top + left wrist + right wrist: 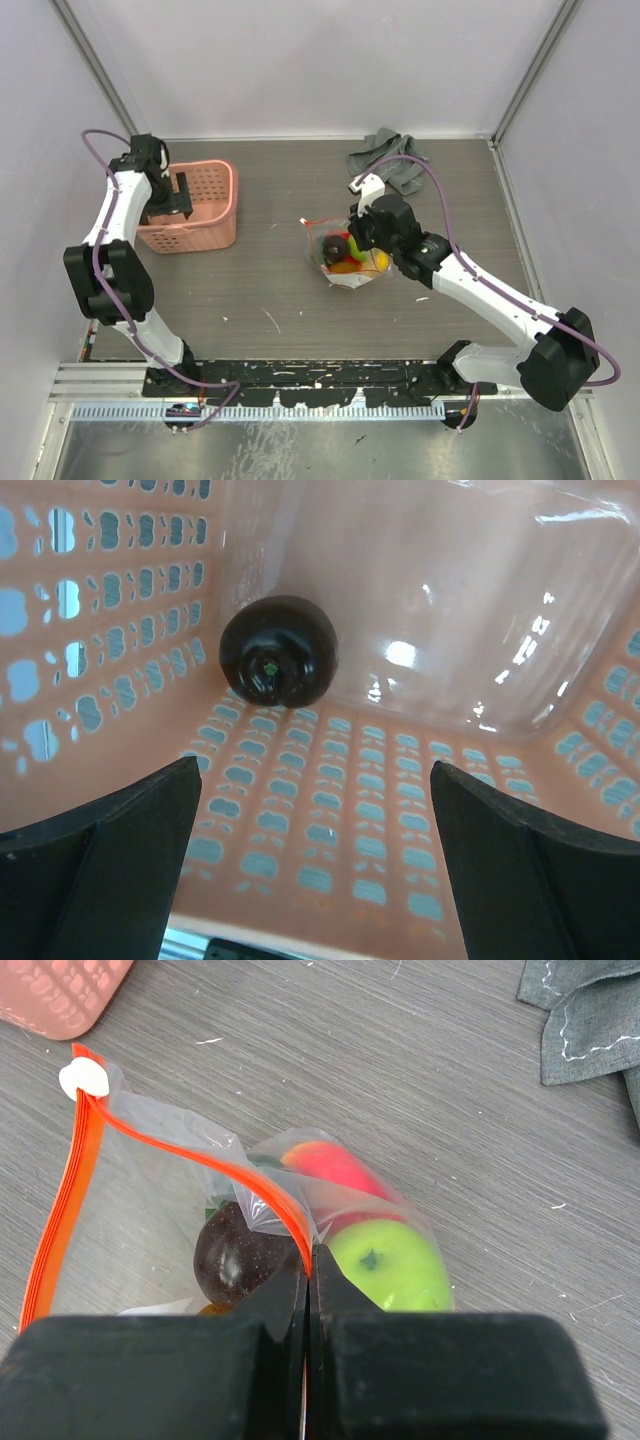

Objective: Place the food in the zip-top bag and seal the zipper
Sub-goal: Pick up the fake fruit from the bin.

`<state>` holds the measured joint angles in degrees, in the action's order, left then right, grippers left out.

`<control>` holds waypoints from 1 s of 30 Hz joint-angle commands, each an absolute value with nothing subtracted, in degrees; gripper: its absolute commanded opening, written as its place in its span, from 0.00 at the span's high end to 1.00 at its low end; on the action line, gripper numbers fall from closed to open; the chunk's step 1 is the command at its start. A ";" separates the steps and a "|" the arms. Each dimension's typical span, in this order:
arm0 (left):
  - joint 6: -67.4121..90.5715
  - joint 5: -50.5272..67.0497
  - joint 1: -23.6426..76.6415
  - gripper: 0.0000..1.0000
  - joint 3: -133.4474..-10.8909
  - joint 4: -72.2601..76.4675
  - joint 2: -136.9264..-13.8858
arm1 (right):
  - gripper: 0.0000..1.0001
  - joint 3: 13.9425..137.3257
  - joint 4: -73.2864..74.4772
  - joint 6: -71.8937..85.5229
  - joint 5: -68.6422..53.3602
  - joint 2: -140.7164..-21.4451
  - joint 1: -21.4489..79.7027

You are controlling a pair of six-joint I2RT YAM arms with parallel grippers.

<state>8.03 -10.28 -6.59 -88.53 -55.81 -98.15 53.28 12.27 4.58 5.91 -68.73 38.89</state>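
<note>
I should go on down into the basket until my left gripper's wide-open fingers straddle the dark purple-brown fruit, which lies alone ahead of them, before they close.
The clear zip-top bag lies mid-table, holding a green fruit, a red one and a dark purple-brown one. My right gripper is shut on the bag's red-orange zipper strip; its white slider tab sits at the far left end. My left gripper is open inside the pink basket, above its floor. One dark purple-brown fruit lies in the basket's near left corner, ahead of the open fingers.
A grey cloth lies at the back right of the table, also in the right wrist view. The basket's perforated walls close in around my left gripper. White walls bound the table on three sides.
</note>
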 commanded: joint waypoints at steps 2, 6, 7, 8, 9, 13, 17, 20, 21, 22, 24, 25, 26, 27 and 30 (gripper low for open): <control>7.44 -7.65 -8.53 0.02 -85.33 -49.11 -100.01 | 0.96 52.94 8.07 4.02 6.15 -67.77 39.16; 6.44 -8.44 -8.73 0.02 -84.87 -48.99 -103.02 | 0.96 52.79 7.76 4.17 6.37 -68.15 39.16; 6.46 -8.64 -9.01 0.02 -84.73 -48.69 -103.58 | 0.96 52.74 7.66 4.19 6.46 -68.24 39.15; 6.47 -8.24 -9.31 0.02 -84.58 -48.43 -104.15 | 0.96 52.69 7.51 4.22 6.50 -68.35 39.19; 6.69 -7.78 -9.58 0.02 -84.56 -48.25 -104.84 | 0.96 52.70 7.41 4.21 6.55 -68.45 39.17; 7.28 -8.04 -10.28 0.02 -84.64 -48.09 -107.22 | 0.96 52.57 7.33 4.31 6.59 -68.73 39.17; 7.19 -9.15 -10.28 0.02 -84.20 -47.56 -109.23 | 0.96 52.39 6.99 4.39 6.55 -68.89 39.18; 6.96 -8.81 -10.37 0.02 -84.26 -47.50 -110.81 | 0.96 52.24 6.80 4.45 6.52 -68.91 39.20; 7.02 -8.39 -10.41 0.03 -84.24 -47.54 -111.37 | 0.96 52.19 6.77 4.47 6.51 -68.92 39.16; 7.11 -7.86 -10.45 0.03 -84.33 -47.55 -111.95 | 0.96 52.16 6.80 4.44 6.50 -68.93 39.17; 7.29 -6.72 -10.46 0.07 -84.69 -47.53 -112.79 | 0.96 51.99 6.64 4.48 6.63 -68.89 39.20; 7.28 -6.14 -10.54 0.08 -84.84 -47.49 -112.99 | 0.96 51.97 6.55 4.44 6.67 -68.83 39.14; 7.29 -5.67 -10.62 0.10 -84.84 -47.54 -113.10 | 0.96 51.91 6.59 4.50 6.76 -68.82 39.12; 7.28 -5.33 -10.70 0.11 -84.87 -47.55 -113.18 | 0.96 51.86 6.58 4.56 6.85 -68.88 39.11; 6.92 -4.54 -11.18 0.12 -84.61 -47.54 -113.36 | 0.96 51.73 6.33 4.61 6.86 -69.00 39.17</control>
